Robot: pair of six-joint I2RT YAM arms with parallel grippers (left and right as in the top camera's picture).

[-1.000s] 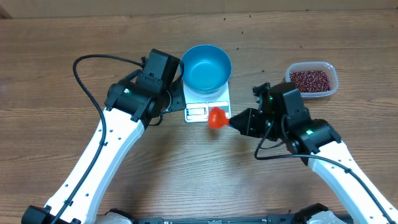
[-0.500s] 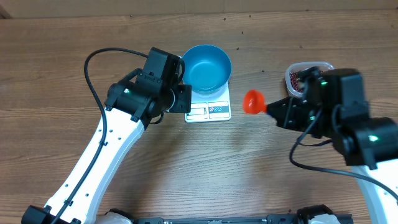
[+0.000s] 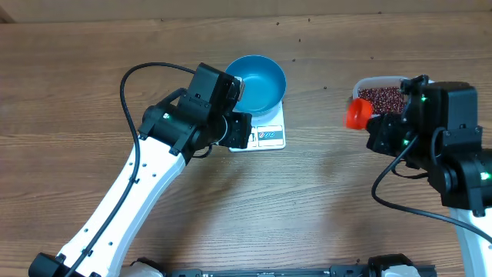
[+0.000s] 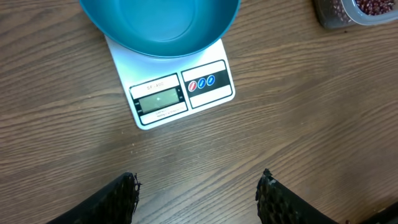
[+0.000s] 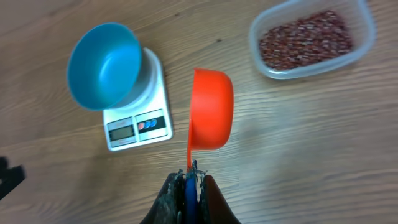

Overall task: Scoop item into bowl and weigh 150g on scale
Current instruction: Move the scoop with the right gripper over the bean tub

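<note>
My left gripper is open and the scale's display (image 4: 158,101) is blank, so next I close that gripper's fingers and push the red button (image 4: 192,86) before I scoop.
The bright blue bowl (image 3: 256,83) stands empty on the white scale (image 3: 267,136), whose display faces the table's front. Dark red-brown beans (image 3: 382,96) fill a clear container (image 5: 367,28) at the right. My right gripper (image 5: 190,177) is shut on the blue handle of a red scoop (image 5: 210,109). The scoop (image 3: 356,114) hangs empty and tipped on its side, just left of the container. My left gripper (image 4: 199,183) is open over bare wood in front of the scale (image 4: 180,93), with nothing between its fingers.
A few stray beans (image 3: 326,89) lie on the wooden table behind and right of the bowl. The left arm's black wrist (image 3: 207,115) hangs over the scale's left edge. Bare wood lies between the scale and the container.
My right arm has carried the red scoop from in front of the scale rightward, up to the bean container. The left arm has shifted slightly right, and its jaws have widened a little.
</note>
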